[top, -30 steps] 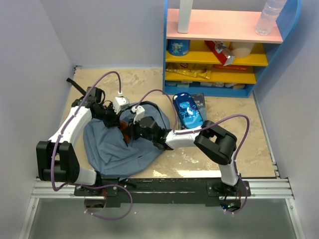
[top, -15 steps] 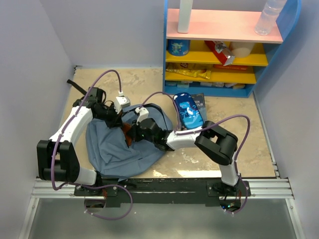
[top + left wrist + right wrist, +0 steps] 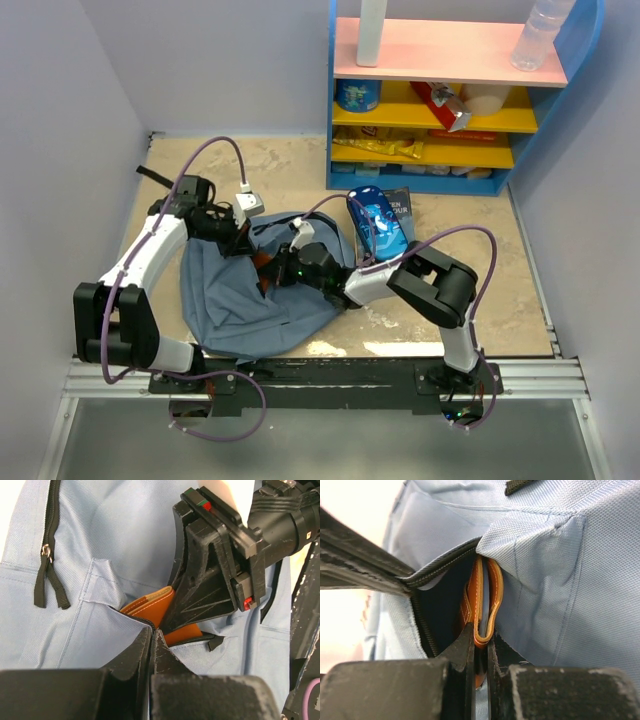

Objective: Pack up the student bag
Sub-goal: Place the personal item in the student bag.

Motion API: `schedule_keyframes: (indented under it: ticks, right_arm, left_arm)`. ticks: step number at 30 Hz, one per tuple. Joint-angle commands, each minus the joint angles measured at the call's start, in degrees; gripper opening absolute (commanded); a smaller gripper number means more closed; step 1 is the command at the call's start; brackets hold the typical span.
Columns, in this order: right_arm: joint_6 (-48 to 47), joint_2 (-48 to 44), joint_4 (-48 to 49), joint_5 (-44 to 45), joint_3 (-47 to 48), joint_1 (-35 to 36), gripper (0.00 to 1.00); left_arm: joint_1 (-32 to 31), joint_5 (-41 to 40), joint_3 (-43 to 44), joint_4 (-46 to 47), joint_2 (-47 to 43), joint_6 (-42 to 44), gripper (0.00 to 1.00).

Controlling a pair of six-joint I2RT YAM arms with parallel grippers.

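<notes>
The zip edge (image 3: 444, 561) is held away from the orange wallet by my left gripper, so my right gripper keeps pushing the wallet into the pocket (image 3: 443, 600) until the wallet is inside.
The slate-blue student bag (image 3: 250, 295) lies flat on the table in front of the arms. My left gripper (image 3: 240, 240) is shut on the zip edge of its front pocket (image 3: 131, 621) and holds the pocket open. My right gripper (image 3: 272, 272) is shut on an orange leather wallet (image 3: 482, 602), which stands halfway into the pocket's dark opening. The wallet also shows in the left wrist view (image 3: 150, 607), between the pocket rim and the right gripper's fingers (image 3: 200, 587).
A blue pencil case (image 3: 376, 222) lies on a dark booklet (image 3: 400, 205) just right of the bag. A blue shelf unit (image 3: 455, 100) with snacks, a can and a bottle stands at the back right. A black strap (image 3: 152, 175) lies at the back left.
The bag and both grippers have shifted right. The right gripper and the wallet have moved right along with the bag, the wallet no further into the pocket held open by the left gripper.
</notes>
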Motion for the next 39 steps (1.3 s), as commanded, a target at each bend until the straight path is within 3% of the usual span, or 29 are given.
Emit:
schedule_keyframes:
  ticks: [1, 4, 16, 19, 22, 23, 26, 29, 34, 39]
  right_arm:
    - [1.58, -2.01, 9.25, -0.36, -0.81, -0.56, 0.00]
    - [-0.36, 1.15, 4.07, -6.59, 3.32, -0.12, 0.00]
    - [-11.95, 2.92, -1.20, -19.27, -1.78, 3.31, 0.00]
    - [-13.45, 3.01, -3.84, -17.79, 2.96, 3.13, 0.00]
    - [-14.86, 3.44, -6.13, -14.97, 8.68, 2.78, 0.21]
    - [-15.12, 3.71, -6.48, -14.53, 10.00, 2.61, 0.35]
    - [-15.39, 3.28, -7.45, -11.99, 12.29, 2.08, 0.54]
    - [-15.91, -0.85, -7.98, -5.58, 8.44, 1.29, 0.63]
    - [-18.72, -12.16, -12.28, 7.32, 0.00, 0.06, 0.66]
    - [-22.24, -18.52, -14.21, 13.68, -3.79, 0.06, 0.53]
  left_arm:
    - [-0.48, 7.61, 0.97, 1.57, -2.90, 0.10, 0.00]
    - [-0.48, 7.53, 0.88, 1.83, -2.81, 0.10, 0.00]
    - [-0.57, 8.14, 0.09, 3.15, -2.02, -0.43, 0.00]
    - [-0.83, 8.06, 0.53, 3.15, -2.02, -0.87, 0.00]
    - [-1.10, 7.70, 0.79, 2.80, -2.28, -0.96, 0.00]
    - [-1.09, 7.44, 0.70, 2.71, -2.46, -0.96, 0.00]
    - [-1.09, 7.00, 0.44, 2.62, -2.55, -0.78, 0.00]
    - [-1.09, 6.82, -0.17, 2.62, -2.55, -0.52, 0.00]
    - [-1.09, 6.56, -1.49, 4.11, -2.46, -0.60, 0.00]
    - [-1.09, 5.68, -2.64, 5.69, -2.37, -1.22, 0.00]
